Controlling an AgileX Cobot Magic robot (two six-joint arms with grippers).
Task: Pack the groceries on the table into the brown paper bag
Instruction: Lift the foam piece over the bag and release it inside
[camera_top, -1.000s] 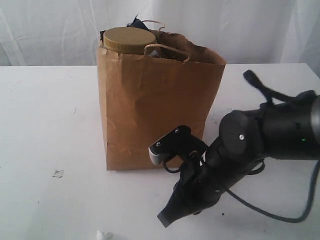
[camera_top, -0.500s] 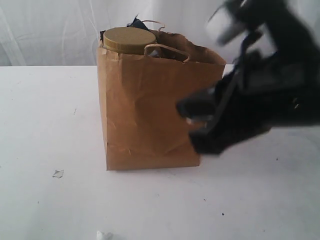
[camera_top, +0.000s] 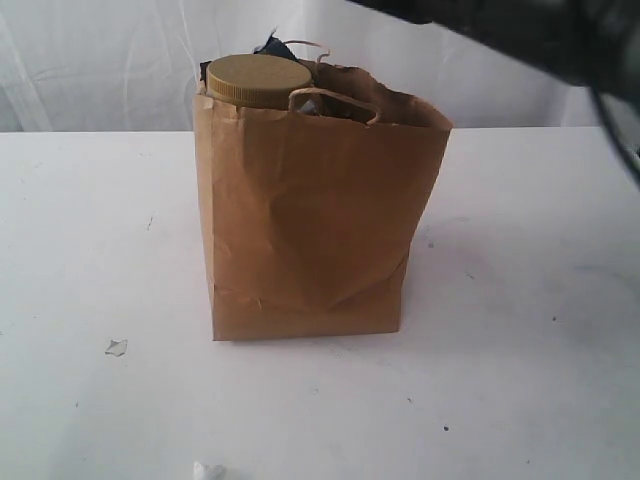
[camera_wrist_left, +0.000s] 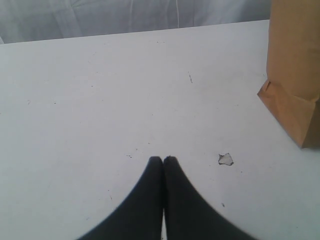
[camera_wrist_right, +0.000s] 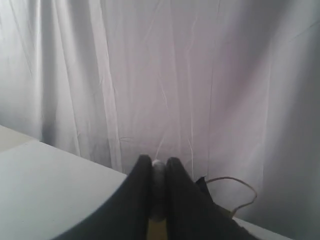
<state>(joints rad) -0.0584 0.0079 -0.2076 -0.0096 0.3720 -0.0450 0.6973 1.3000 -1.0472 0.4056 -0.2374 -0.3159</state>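
I next carry the small white foam piece (camera_wrist_right: 158, 165) over the bag with my right gripper and will release it inside, because the bag's opening (camera_top: 345, 92) is open beside the olive-lidded jar.
The brown paper bag (camera_top: 310, 230) stands upright in the middle of the table (camera_top: 90, 230), with an olive-lidded jar (camera_top: 258, 77) poking out of its top left. My right arm is a dark blur along the top right edge of the exterior view, above the bag. The right gripper (camera_wrist_right: 159, 162) is shut on a small white foam piece; a bag handle (camera_wrist_right: 235, 192) shows beside it. My left gripper (camera_wrist_left: 163, 159) is shut and empty, high over the table left of the bag (camera_wrist_left: 295, 75).
A small white scrap (camera_top: 116, 347) lies on the table left of the bag. Another scrap (camera_top: 207, 470) sits at the front edge. A white curtain (camera_top: 100, 60) hangs behind the table.
My right arm has risen from the table in front of the bag's right corner to above the bag, near the top of the view. The bag and left gripper have not moved.
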